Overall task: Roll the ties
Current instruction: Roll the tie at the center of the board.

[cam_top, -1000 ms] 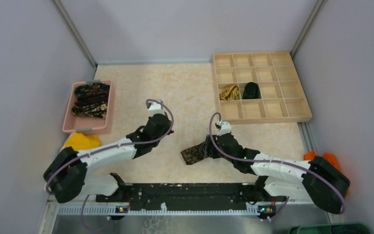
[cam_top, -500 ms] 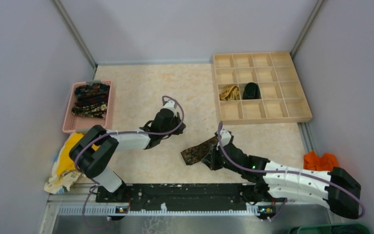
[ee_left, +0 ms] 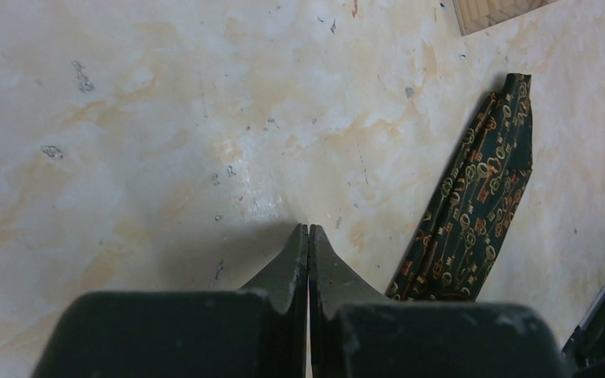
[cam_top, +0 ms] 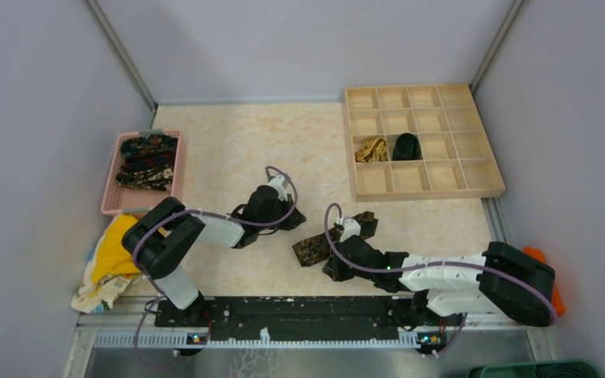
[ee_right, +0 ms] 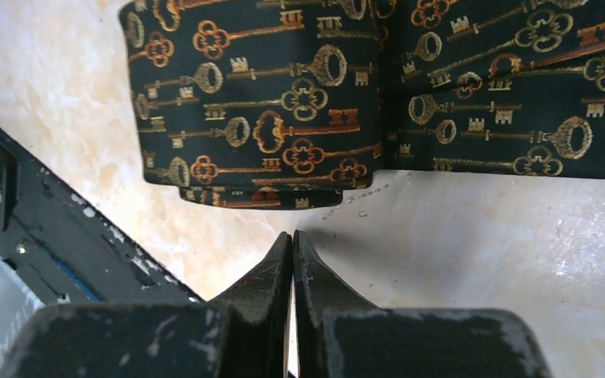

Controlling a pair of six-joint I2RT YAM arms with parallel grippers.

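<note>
My left gripper is too close to the tie's folded end [cam_top: 310, 250], so it should move back toward the pink basket [cam_top: 146, 167] to make room for my right gripper to reach that end of the tie.
A dark tie [cam_top: 313, 249] with a gold key pattern lies slanted on the table between the arms. It fills the top of the right wrist view [ee_right: 260, 102], with a folded end, and shows at the right of the left wrist view [ee_left: 480, 189]. My right gripper [cam_top: 332, 266] [ee_right: 292, 234] is shut and holds nothing, its tips on the table just short of the folded end. My left gripper [cam_top: 295, 222] [ee_left: 308, 227] is shut on nothing too, over bare table to the tie's left. More patterned ties [cam_top: 148, 160] lie in a pink basket [cam_top: 110, 193].
A wooden compartment tray [cam_top: 433, 194] at the back right holds a rolled tan-gold tie [cam_top: 372, 148] and a rolled black tie [cam_top: 406, 146]. A yellow cloth [cam_top: 114, 246] lies at the left edge, an orange cloth [cam_top: 537, 253] behind my right arm. The black rail [ee_right: 39, 236] runs along the near edge.
My left arm swung right and brought its gripper close to the tie. My right arm shifted left and down to the tie's near side. More of the tie's far end now shows.
</note>
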